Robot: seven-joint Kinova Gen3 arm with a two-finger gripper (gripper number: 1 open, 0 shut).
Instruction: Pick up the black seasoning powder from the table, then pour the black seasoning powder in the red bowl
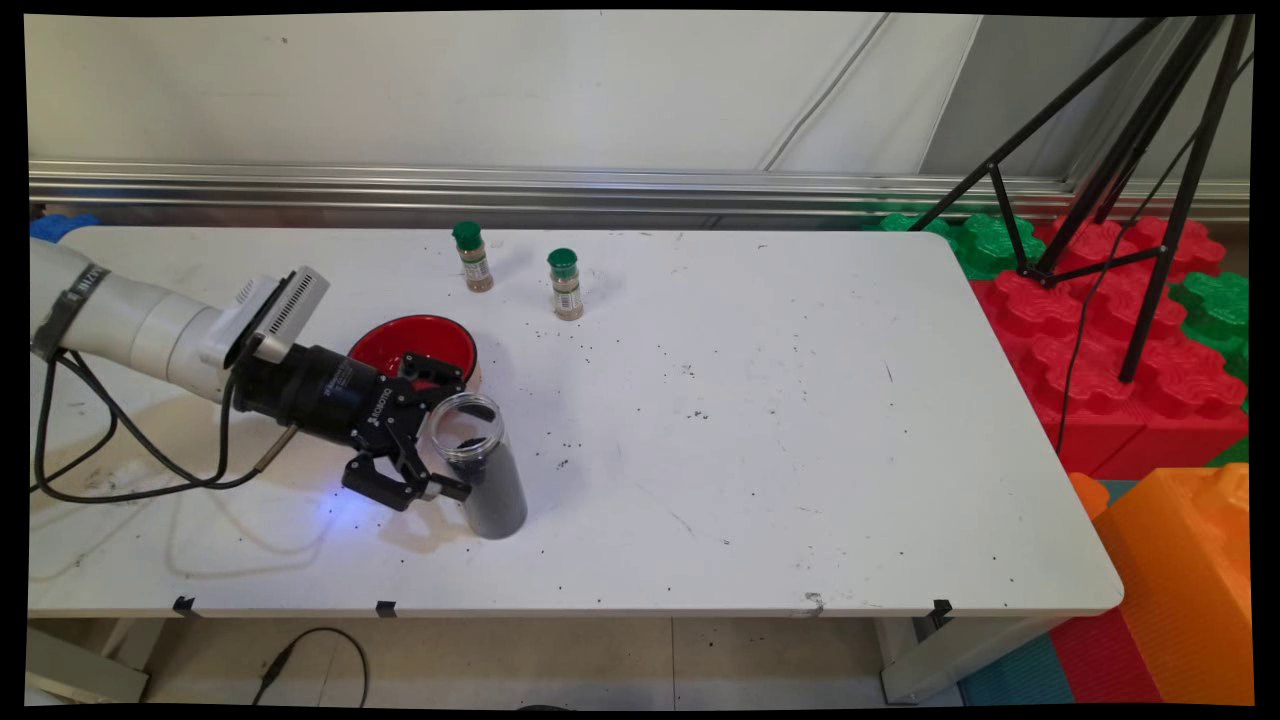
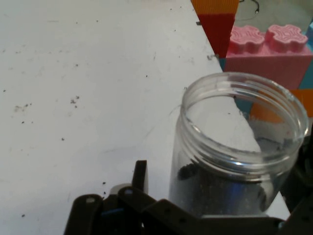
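I expect the dark grains (image 1: 494,490) to run out in a stream when I tip the lidless jar, because loose dark crumbs (image 1: 564,461) are scattered near it.
A clear, lidless plastic jar (image 1: 492,478) with dark grains in its lower part stands on the white table (image 1: 800,420) left of centre. My gripper (image 1: 455,435) reaches in sideways from the left, open, one finger on each side of the jar's upper part. In the hand view the jar (image 2: 234,147) fills the space between the fingers, and a gap shows between the left finger (image 2: 140,175) and the jar wall. A red bowl (image 1: 415,343) sits just behind the gripper.
Two small spice bottles with green caps (image 1: 472,257) (image 1: 565,284) stand at the back of the table. Dark crumbs are scattered over the tabletop. Off the table's right end are red, green and orange foam blocks (image 1: 1100,340) and a black tripod (image 1: 1150,150).
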